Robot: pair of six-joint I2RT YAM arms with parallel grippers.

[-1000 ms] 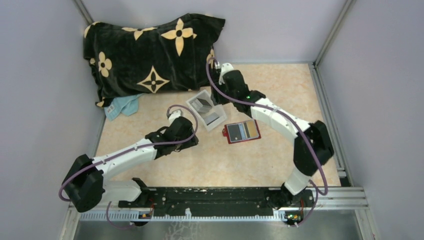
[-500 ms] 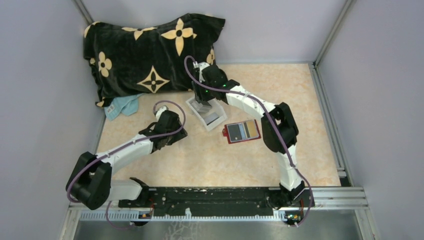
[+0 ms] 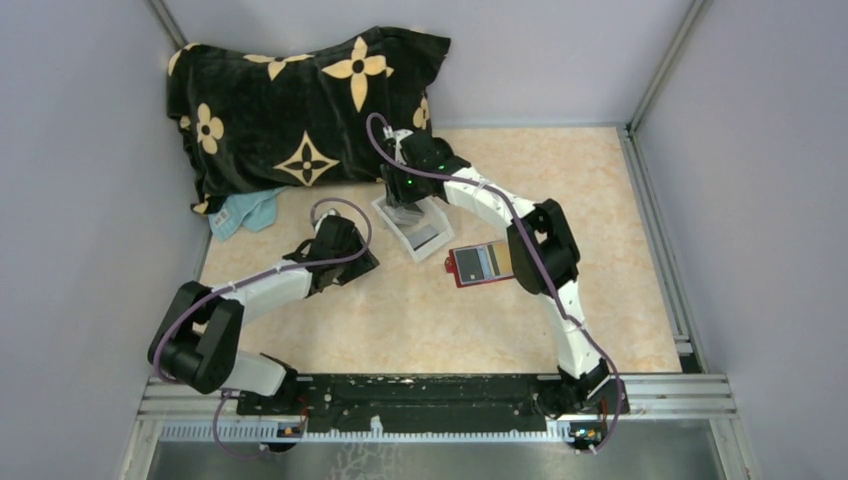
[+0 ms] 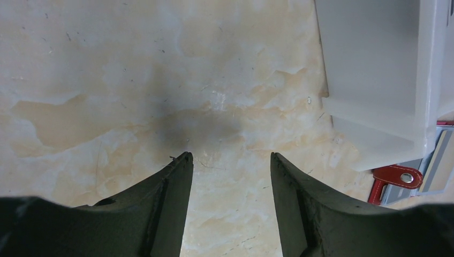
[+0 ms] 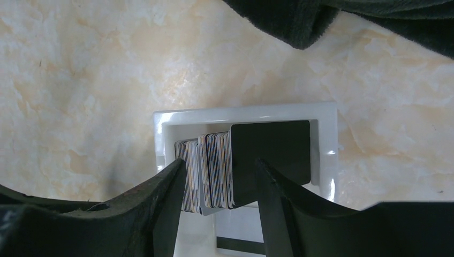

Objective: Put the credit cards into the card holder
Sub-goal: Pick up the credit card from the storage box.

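Observation:
My right gripper's fingers straddle the packed stack of credit cards [image 5: 214, 172], so next my right gripper shifts to the dark-faced card [image 5: 272, 150] and pinches that card alone.
A stack of credit cards [image 5: 206, 171] stands on edge in a small white tray [image 5: 243, 111], with a dark-faced card [image 5: 278, 150] leaning at its right end. My right gripper [image 5: 220, 163] is open just above the stack, one finger on each side of it and nothing gripped. From above, the right gripper [image 3: 400, 203] hangs over the tray [image 3: 443, 236]. The red-edged card holder [image 3: 475, 266] lies open on the table, with cards [image 3: 486, 262] in its slots and the right arm over its right end. My left gripper [image 4: 230, 156] is open over bare table, left of the tray [image 4: 375, 80].
A black pillow with tan flower marks [image 3: 300, 110] fills the back left, and its corner [image 5: 300, 24] lies just beyond the tray. A light blue cloth [image 3: 243, 212] sits by the pillow. The holder's red corner with a snap [image 4: 395, 176] shows beside the tray. Grey walls enclose the table.
The right arm swung left, bringing its gripper from beside the tray to over the card stack. The left arm drew back to the left, away from the tray.

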